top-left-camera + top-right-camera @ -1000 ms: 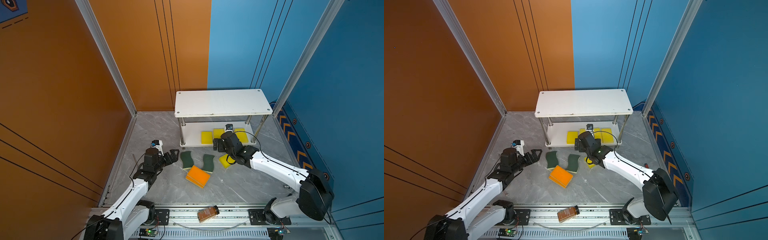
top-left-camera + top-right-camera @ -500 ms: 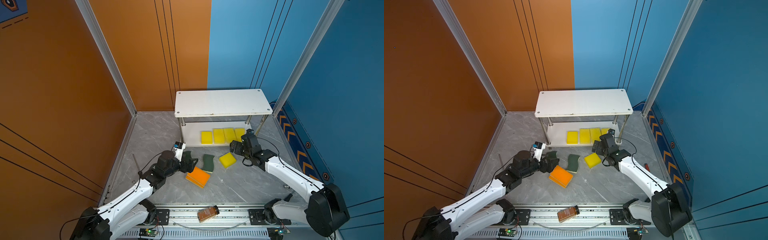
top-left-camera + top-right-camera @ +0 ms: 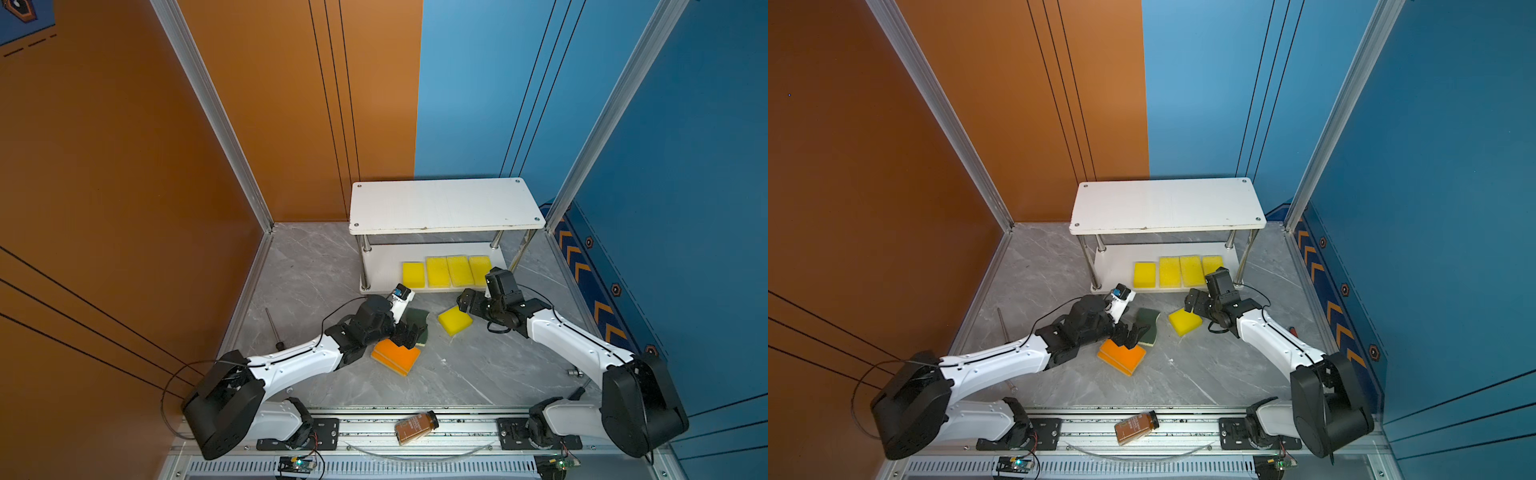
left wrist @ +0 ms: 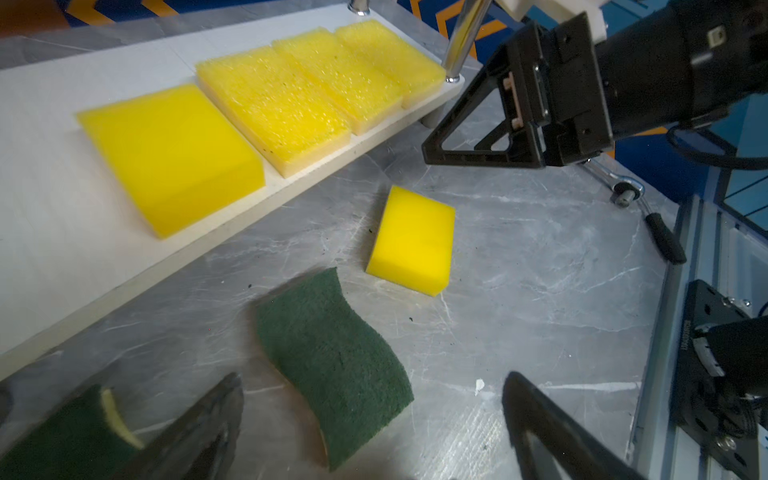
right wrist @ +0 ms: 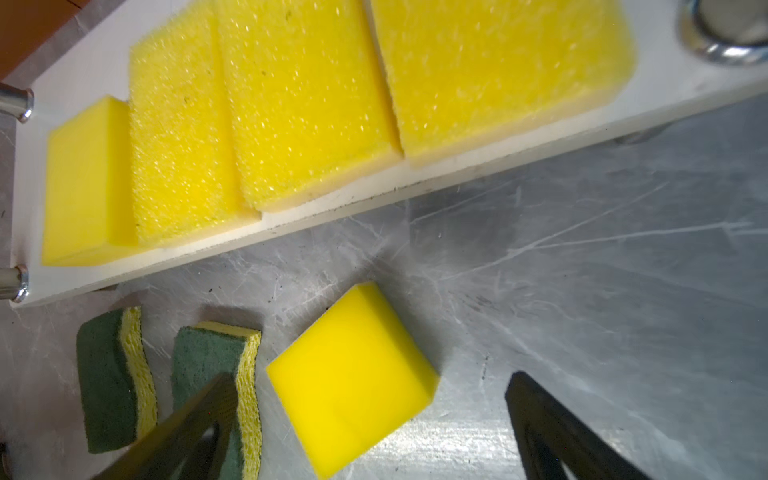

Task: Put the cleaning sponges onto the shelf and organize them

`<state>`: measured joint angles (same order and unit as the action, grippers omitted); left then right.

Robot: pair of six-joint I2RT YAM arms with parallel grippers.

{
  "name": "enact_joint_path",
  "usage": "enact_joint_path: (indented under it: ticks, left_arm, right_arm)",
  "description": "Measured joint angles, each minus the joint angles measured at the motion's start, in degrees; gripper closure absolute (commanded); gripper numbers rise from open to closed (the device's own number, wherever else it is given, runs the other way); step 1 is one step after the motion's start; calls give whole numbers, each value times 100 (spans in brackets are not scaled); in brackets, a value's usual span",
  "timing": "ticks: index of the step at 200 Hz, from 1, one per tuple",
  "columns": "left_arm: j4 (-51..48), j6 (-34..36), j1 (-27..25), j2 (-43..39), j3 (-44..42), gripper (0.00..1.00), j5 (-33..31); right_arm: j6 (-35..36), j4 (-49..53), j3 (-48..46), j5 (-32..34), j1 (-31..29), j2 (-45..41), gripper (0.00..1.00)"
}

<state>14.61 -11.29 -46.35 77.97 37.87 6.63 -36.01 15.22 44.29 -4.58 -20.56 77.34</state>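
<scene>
The shelf's free spot (image 3: 382, 272) is on my left gripper's side, so my right gripper should move back and my left gripper should pick up the loose yellow sponge (image 3: 453, 322).
The shelf (image 3: 444, 205) (image 3: 1167, 205) stands at the back, with several yellow cleaning sponges (image 3: 437, 272) (image 5: 307, 104) in a row on its lower board. One yellow sponge (image 3: 455, 321) (image 5: 353, 378) lies on the floor, and my right gripper (image 3: 467, 301) (image 5: 370, 380) hangs open just above it. My left gripper (image 3: 409, 334) (image 4: 372, 382) is open over a wavy green sponge (image 3: 1148, 324) (image 4: 332, 365). A second green sponge (image 4: 62, 428) lies beside it, hidden by the arm in both top views. Stacked orange sponges (image 3: 395, 357) lie under the left wrist.
A brown bottle (image 3: 415, 428) lies on the front rail. A screwdriver (image 3: 272, 328) lies near the left wall. A ratchet tool (image 4: 648, 216) and a small socket (image 3: 575, 372) lie at the right. Chrome posts (image 3: 365, 266) hold the shelf's boards.
My left arm swung right and forward to the green sponges. My right gripper drew back from the shelf's lower board to the loose yellow sponge. Both stayed open.
</scene>
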Motion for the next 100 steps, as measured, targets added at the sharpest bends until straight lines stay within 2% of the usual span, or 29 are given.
enact_joint_path:
  ticks: [43,100]
  left_arm:
    - [111,162,-413,748,551,2,0]
    - [52,306,-603,1766,1427,2,35]
  right_arm:
    - [-7,-184,-170,-291,109,66,1]
    - [-181,-284,-669,-446,852,-474,1]
